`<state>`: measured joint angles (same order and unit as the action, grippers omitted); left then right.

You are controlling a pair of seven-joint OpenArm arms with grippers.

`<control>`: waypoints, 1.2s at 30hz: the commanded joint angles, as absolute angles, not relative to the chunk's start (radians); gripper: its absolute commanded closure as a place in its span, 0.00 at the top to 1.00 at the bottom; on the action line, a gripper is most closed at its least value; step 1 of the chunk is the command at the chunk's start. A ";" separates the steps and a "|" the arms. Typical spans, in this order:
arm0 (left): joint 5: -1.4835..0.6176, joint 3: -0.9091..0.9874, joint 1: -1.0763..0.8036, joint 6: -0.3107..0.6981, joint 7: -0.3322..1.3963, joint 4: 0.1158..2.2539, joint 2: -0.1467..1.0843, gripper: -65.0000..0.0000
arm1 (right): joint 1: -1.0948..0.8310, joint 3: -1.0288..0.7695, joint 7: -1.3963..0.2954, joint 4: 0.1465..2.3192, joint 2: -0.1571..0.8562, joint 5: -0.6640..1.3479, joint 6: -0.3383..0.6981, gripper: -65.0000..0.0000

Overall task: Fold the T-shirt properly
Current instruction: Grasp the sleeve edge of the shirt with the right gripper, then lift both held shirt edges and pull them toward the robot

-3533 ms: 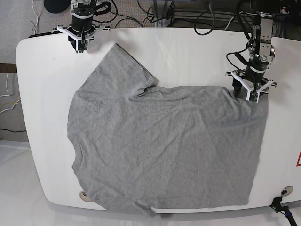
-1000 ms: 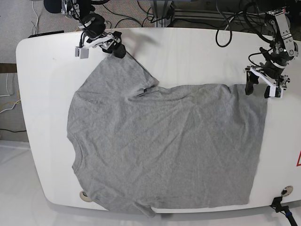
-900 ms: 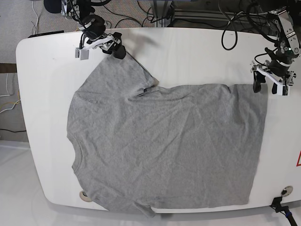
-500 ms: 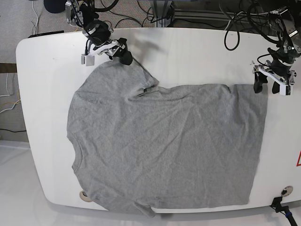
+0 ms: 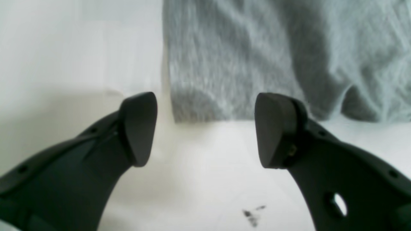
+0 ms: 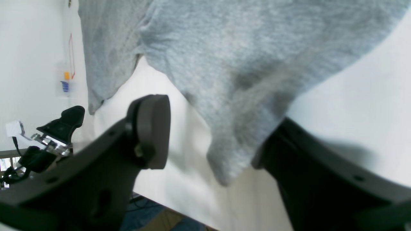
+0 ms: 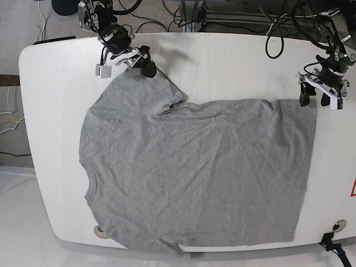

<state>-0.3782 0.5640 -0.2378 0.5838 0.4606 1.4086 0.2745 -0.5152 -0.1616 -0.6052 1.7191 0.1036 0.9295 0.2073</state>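
Note:
The near hem corner (image 7: 314,103) only just reaches the open fingers of my left gripper, so next I move that gripper farther in over the hem's cloth (image 7: 308,108) before I close it and fold.
A grey T-shirt (image 7: 194,172) lies spread flat on the white table (image 7: 233,67), collar to the left and hem to the right. My right gripper (image 7: 132,63) is at the near sleeve's tip, open. In the right wrist view that sleeve tip (image 6: 224,160) lies between the open fingers (image 6: 151,134), which are not closed on it. My left gripper (image 7: 318,98) hovers open at the near hem corner. In the left wrist view the hem corner (image 5: 199,96) sits just beyond the gap between the fingertips (image 5: 139,128).
Cables and equipment (image 7: 183,14) crowd the floor behind the table's back edge. Round holes mark the front corners (image 7: 100,231) (image 7: 337,225). The shirt's far sleeve hangs at the front edge (image 7: 172,249). A small dark smudge (image 5: 252,216) marks the table under the left gripper.
The right gripper has come down and to the right onto the near sleeve's tip. The left gripper has lifted off the hem and moved right and back, to the near hem corner.

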 commanded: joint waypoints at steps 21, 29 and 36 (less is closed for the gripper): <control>-0.437 0.621 -0.225 0.579 0.486 1.419 0.278 0.70 | -0.521 -0.200 -0.604 1.721 0.114 0.917 0.194 0.00; -0.440 0.641 -0.189 0.593 0.526 1.319 0.277 0.70 | -0.522 -0.200 -0.604 1.721 0.113 0.917 0.194 0.00; -0.440 0.631 -0.156 0.631 0.526 1.257 0.262 0.70 | -0.526 -0.200 -0.604 1.721 0.113 0.917 0.194 0.00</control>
<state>-0.4465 0.6331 -0.1509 0.6220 0.4984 1.2526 0.2554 -0.5220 -0.1974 -0.6075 1.7069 0.1081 0.9062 0.1844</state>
